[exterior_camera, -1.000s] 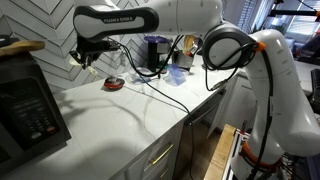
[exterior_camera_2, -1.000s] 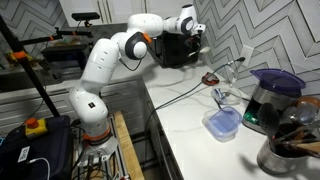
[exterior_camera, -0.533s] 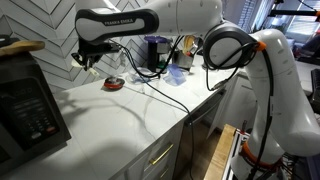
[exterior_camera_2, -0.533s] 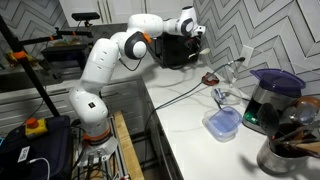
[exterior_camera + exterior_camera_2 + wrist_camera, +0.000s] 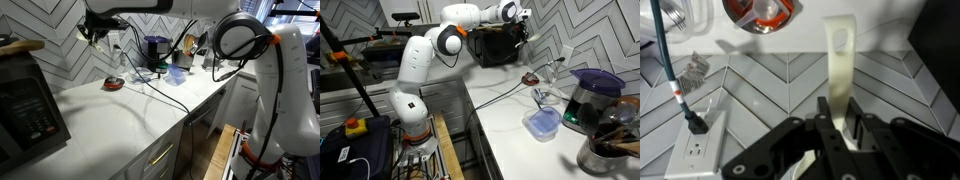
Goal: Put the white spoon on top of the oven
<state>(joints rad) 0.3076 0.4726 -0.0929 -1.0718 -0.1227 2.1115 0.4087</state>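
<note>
I should keep moving my gripper toward the oven and let go over it, because the white spoon is held higher than the oven's top and the way across is clear.
In the wrist view my gripper is shut on the white spoon. Its cream handle sticks out past the fingers, in front of the tiled wall. The round red dish lies at the top edge of that view. In both exterior views the gripper is high up by the wall, well above the red dish. The black oven stands at the counter's end; in an exterior view the oven is just beside and below the gripper.
A wall outlet with a plugged cable is on the tiled wall. Cables run across the white counter. A dark coffee machine, a blue container, a clear bowl and a utensil pot stand along the counter.
The arm has lifted the gripper, with the spoon in it, higher along the wall and away from the red dish.
</note>
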